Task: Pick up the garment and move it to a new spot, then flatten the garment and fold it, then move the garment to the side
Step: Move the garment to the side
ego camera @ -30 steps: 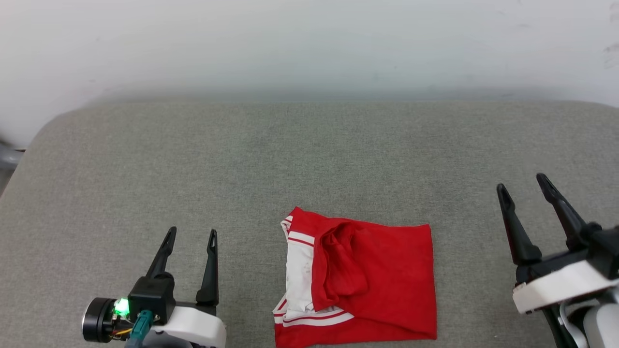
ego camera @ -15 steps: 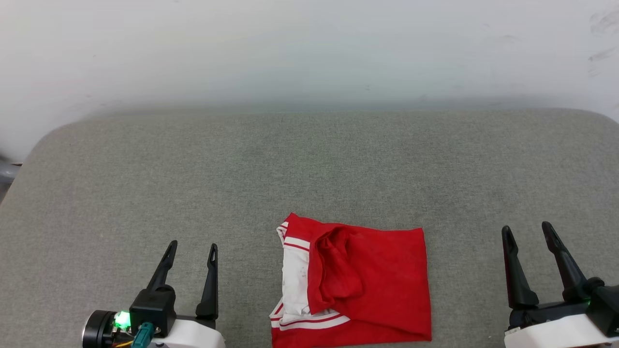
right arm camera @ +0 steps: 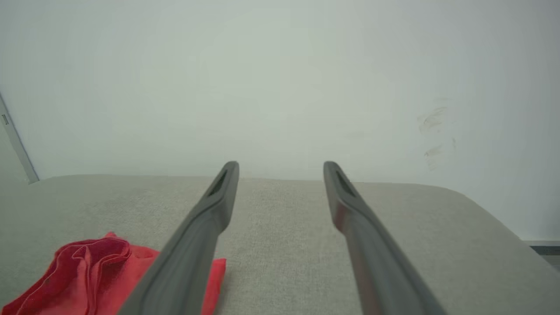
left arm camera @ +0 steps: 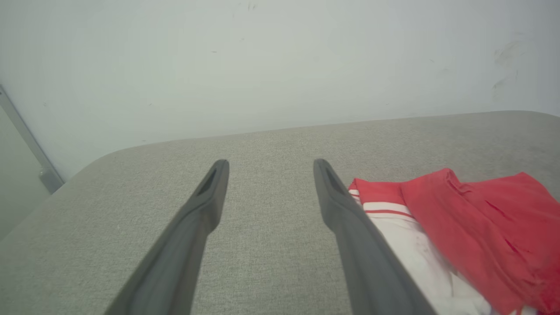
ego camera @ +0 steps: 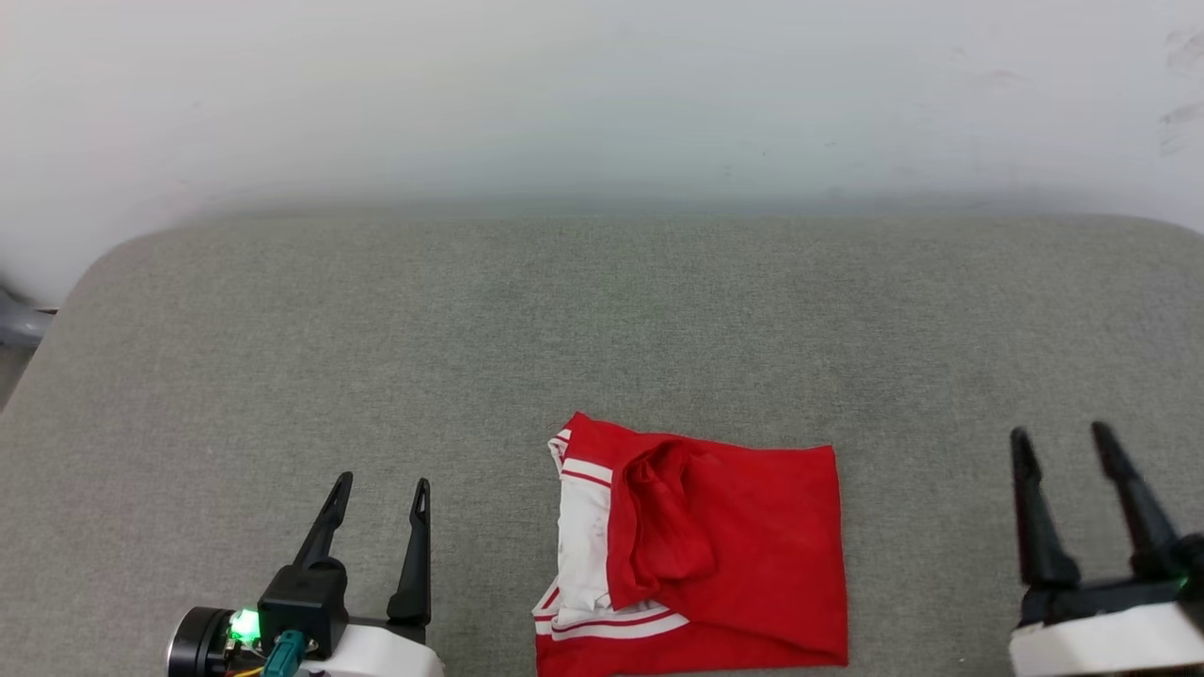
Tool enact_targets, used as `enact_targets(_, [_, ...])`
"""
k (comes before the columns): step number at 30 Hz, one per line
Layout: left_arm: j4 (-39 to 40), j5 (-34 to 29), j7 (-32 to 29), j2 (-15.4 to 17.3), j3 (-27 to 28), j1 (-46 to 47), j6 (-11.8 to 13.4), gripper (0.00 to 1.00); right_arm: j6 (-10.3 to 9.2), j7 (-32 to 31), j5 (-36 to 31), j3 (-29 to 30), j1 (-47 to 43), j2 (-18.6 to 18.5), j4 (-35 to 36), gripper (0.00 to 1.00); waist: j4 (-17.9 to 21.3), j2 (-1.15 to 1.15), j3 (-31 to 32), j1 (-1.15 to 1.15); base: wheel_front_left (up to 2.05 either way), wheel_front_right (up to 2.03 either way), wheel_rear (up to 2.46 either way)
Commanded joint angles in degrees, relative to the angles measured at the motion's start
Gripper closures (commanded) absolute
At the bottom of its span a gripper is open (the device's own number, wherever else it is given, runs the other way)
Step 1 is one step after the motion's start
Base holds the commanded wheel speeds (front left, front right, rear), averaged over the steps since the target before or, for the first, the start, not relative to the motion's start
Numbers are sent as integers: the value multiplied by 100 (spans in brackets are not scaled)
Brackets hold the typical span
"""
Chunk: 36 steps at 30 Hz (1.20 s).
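I expect the garment [ego camera: 768, 536] to come along as one folded bundle when I pull, because red cloth lies stacked over the striped trim [ego camera: 632, 622] in a compact square.
The garment [ego camera: 734, 555] lies folded into a rough square on the grey cushion, near the front edge at the centre. It is red, with a white sleeve and red-white striped trim along its left side; its letters and number are hidden. My left gripper [ego camera: 381, 489] stands open at the lower left, well clear of the cloth. My right gripper [ego camera: 1063, 437] stands open at the lower right, also apart from it. In the left wrist view the garment [left arm camera: 459, 218] sits just right of my open left gripper [left arm camera: 269, 164]. In the right wrist view the garment [right arm camera: 87, 271] lies left of my open right gripper [right arm camera: 280, 166].
The grey fabric cushion [ego camera: 602, 320] spreads wide, with rounded corners at the far left and far right. A white wall [ego camera: 602, 85] rises right behind it. A grey metal fitting [ego camera: 17, 324] pokes in at the left edge.
My right gripper has dropped from the mid right toward the lower right corner. The camera has shifted slightly. The garment and left gripper keep their places.
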<state>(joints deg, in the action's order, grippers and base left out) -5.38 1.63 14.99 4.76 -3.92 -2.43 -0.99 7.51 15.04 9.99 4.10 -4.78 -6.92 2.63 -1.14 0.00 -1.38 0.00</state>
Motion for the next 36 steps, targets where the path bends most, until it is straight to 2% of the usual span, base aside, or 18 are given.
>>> enact_targets(1, [5, 3, 26, -11, -6, 12, -4, 0, -5, 16, 25, 45, 195, -123, 80, 0, -24, 0, -24, 0, 0, 0, 0])
enact_targets(6, [-12, 34, 26, -24, 2, 95, -14, 0, -4, -98, 292, -173, 751, -709, 42, 0, -101, 0, -108, 0, 0, 0, 0])
enact_targets(7, [-12, 34, 26, -24, 2, 95, -14, 0, -4, -98, 292, -173, 751, -709, 42, 0, -101, 0, -108, 0, 0, 0, 0])
enact_targets(9, [-10, 35, 26, -32, -15, 136, -17, 0, -5, -391, 489, -409, 1037, -999, -56, 0, -133, 0, -151, 0, 0, 0, 0])
enact_targets(12, [-27, 34, 26, -43, -41, 197, -32, 0, -5, -1181, 921, -928, 1424, -1443, -183, 0, -186, 0, -209, 0, 0, 0, 0])
enact_targets(15, [-43, 42, 26, -51, -54, 265, -37, 0, -5, -2295, 1533, -1433, 1710, -1816, -296, 0, -243, 0, -267, 0, 0, 0, 0])
enact_targets(20, [-39, 55, 25, -73, -70, 326, -35, 0, -5, -4056, 2561, -1936, 1922, -2233, -399, 0, -327, 0, -403, 0, 0, 0, 0])
enact_targets(24, [-49, 58, 25, -87, -130, 436, -57, 0, -4, -5002, 3227, -2041, 1877, -2341, -537, 0, -432, 0, -564, 0, 0, 0, 0])
enact_targets(27, [-61, 73, 25, -104, -195, 532, -72, 0, -4, -5467, 3651, -2004, 1797, -2261, -706, 0, -538, 0, -697, 0, 0, 0, 0])
enact_targets(32, [-85, 103, 25, -130, -256, 682, -77, 0, -4, -5782, 4012, -2016, 1788, -2064, -1041, 0, -726, 0, -914, 0, 0, 0, 0])
enact_targets(36, [-98, 108, 25, -146, -294, 785, -77, 0, -4, -5736, 4068, -2108, 1879, -1884, -1382, 0, -856, 0, -1050, 0, 0, 0, 0])
